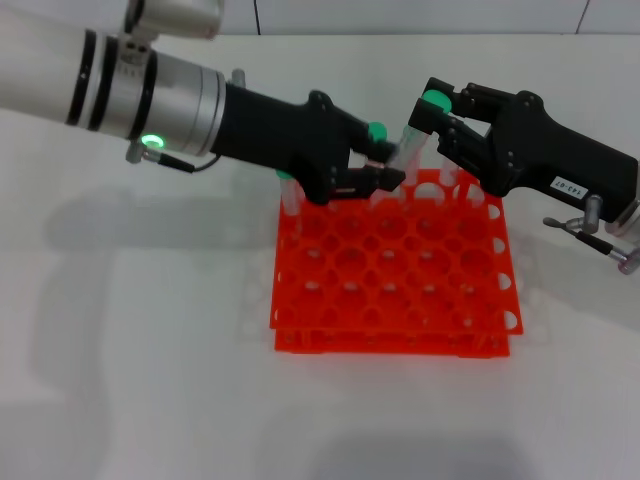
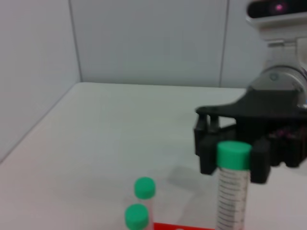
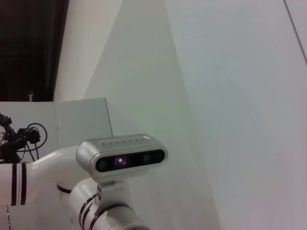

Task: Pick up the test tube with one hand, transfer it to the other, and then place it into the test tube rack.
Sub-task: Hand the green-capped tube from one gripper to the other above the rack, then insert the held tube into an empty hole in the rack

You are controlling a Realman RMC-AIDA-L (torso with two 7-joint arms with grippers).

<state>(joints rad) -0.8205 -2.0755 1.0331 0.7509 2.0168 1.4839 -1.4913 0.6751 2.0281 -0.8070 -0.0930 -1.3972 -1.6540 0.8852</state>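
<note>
My right gripper is holding the green cap and my left gripper is blocking the rack's back corner (image 1: 297,214), so next my left gripper moves back before the tube goes in.
The test tube (image 1: 410,146) is clear with a green cap and hangs tilted over the back edge of the orange-red rack (image 1: 390,290). My left gripper (image 1: 392,178) reaches in from the left and is shut on the tube's lower part. My right gripper (image 1: 432,112) comes from the right, and its fingers close on either side of the green cap. The left wrist view shows the tube (image 2: 232,191) upright in front, with the right gripper (image 2: 233,163) clamped at the cap. The right wrist view shows none of these.
Other green-capped tubes stand in the rack's back row, one at its left corner (image 1: 289,190) and one behind my left gripper (image 1: 377,131); two show in the left wrist view (image 2: 144,188). The rack's edge (image 2: 182,226) shows there too. White table all around.
</note>
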